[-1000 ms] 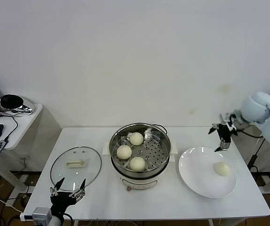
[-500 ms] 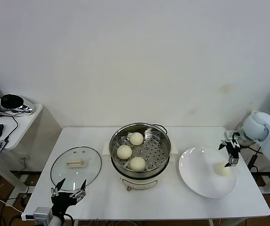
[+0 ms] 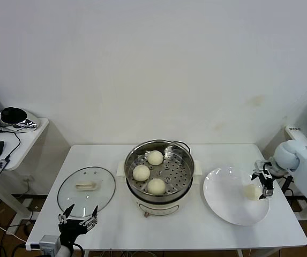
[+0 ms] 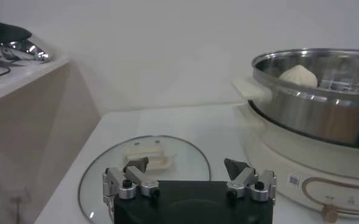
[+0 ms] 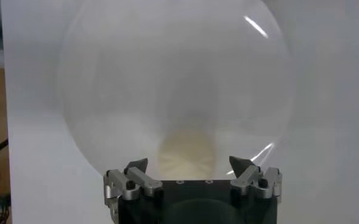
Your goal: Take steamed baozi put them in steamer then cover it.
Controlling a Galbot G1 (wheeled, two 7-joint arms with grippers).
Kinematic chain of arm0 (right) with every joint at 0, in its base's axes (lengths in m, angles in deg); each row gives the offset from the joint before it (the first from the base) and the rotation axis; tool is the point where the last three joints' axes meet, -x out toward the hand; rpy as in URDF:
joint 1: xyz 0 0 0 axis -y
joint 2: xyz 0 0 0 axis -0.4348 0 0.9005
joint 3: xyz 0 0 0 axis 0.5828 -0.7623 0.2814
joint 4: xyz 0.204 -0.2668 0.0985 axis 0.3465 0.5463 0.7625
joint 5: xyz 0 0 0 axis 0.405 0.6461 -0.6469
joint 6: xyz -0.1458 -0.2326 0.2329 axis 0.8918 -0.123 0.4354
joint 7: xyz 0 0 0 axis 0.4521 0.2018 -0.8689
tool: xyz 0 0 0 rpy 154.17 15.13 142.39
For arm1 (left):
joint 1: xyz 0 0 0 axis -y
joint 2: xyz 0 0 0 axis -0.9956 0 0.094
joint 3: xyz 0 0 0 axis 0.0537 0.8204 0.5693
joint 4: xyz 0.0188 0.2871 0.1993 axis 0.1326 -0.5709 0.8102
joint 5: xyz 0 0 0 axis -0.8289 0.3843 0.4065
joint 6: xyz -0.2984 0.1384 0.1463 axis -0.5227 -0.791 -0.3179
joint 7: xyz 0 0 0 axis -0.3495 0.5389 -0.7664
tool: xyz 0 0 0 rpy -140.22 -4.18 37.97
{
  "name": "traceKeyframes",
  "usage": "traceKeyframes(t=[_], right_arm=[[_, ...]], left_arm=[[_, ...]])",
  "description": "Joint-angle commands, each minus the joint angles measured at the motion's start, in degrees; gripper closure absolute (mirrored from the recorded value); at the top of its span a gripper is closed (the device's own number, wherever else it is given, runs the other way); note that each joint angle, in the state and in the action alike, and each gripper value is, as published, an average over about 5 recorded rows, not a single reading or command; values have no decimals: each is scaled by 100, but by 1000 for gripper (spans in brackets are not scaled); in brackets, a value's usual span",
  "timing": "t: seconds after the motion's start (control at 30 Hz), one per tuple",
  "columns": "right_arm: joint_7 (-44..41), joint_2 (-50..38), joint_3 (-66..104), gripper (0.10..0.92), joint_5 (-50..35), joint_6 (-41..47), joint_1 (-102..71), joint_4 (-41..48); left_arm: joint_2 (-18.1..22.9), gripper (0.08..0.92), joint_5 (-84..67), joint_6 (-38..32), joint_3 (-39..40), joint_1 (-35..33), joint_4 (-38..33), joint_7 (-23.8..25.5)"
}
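Observation:
My gripper will carry the baozi from the plate (image 3: 252,192), and that baozi should squeeze in a little and become round again afterwards, because the baozi in the steamer (image 3: 156,186) look round.
Three cream-white baozi (image 3: 155,157) (image 3: 141,172) (image 3: 156,186) lie on the perforated tray of the steel steamer (image 3: 184,174) at the table's middle. One more baozi (image 3: 251,191) (image 5: 187,153) rests on the white plate (image 3: 225,201) at the right. My right gripper (image 3: 262,184) (image 5: 188,165) is open, just above that bun, a fingertip on each side of it, not touching. The glass cover (image 3: 86,188) (image 4: 144,167) lies flat on the table at the left. My left gripper (image 3: 79,213) (image 4: 186,165) hangs open at the front edge near the cover, holding nothing.
A side table (image 3: 19,140) with a mouse and cables stands at far left. The steamer's white base (image 4: 277,167) rises close beside the left gripper. Bare white tabletop (image 3: 185,227) runs along the front.
My right gripper came down from behind the plate's far right edge to just over the baozi on the plate. The left arm barely moved.

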Motion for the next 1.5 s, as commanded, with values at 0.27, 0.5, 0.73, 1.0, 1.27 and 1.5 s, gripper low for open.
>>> traceKeyframes(t=[0.27,0.5,0.73,1.0,1.27,1.5], right_arm=[[288,332,134,203,401,-160,-232,368],[371,364,156,203,473,-138,-273,425],[401,316,175,203,448,-114,-273,378],[507,210,178,230,367,30,-340,231],[509,37,104,317,95,183,-209,22],[400,-218,-196,366,-359,500,162,-341]], left_arm=[[-34,177,9,-3,-3,-14,94,5],[-29,177,11,0,4,7,102,12],[-22,177,10,-1,20,23,151,7],[-21,177,3,0,47,42,171,-15],[-32,177,-7,0,85,90,188,-10],[-46,177,-14,-2,137,129,187,-14]])
